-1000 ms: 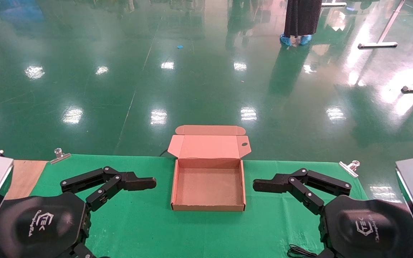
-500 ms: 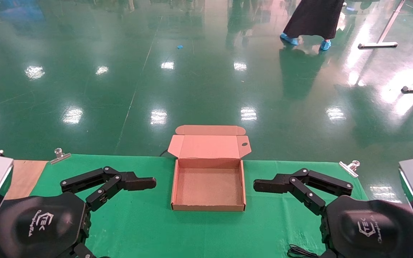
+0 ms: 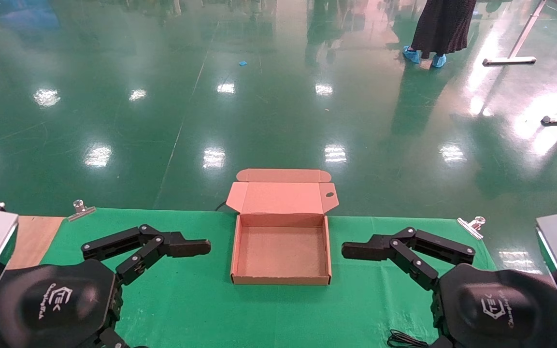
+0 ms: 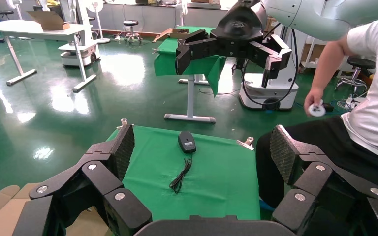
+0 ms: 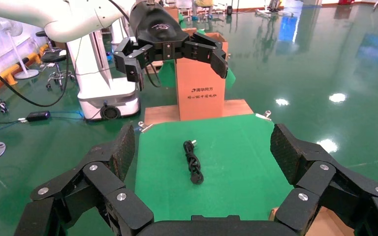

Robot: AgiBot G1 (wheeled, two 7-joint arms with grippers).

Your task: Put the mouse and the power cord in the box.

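The mouse's thin cable (image 3: 410,340) is gathered in looped strands (image 3: 396,334), so it will stay bundled, with the mouse hanging from it, when the robot lifts.
The box (image 3: 280,279) sits open in the middle of the green cloth, lid flap leaning back, with nothing inside. The mouse (image 4: 186,141) lies label-up on the cloth to the right of the box, its thin cable (image 4: 181,174) trailing toward the box; in the head view only a loop of cable (image 3: 404,340) shows. The power cord (image 5: 193,162) lies bundled on the cloth left of the box, hidden under my left arm in the head view. My left gripper (image 4: 203,147) hovers open left of the box. On the box's other side, my right gripper (image 5: 203,143) is open. Both hold nothing.
Metal clips (image 3: 81,209) (image 3: 471,224) pin the cloth at the far corners. A seated person (image 4: 369,108) is beyond the table's right end. A tall cardboard carton (image 5: 201,88) stands beyond the left end. A person (image 3: 440,29) walks on the floor far back.
The person in the background has walked to the right. The right arm shifted very slightly; the left arm, box and cable are unchanged.
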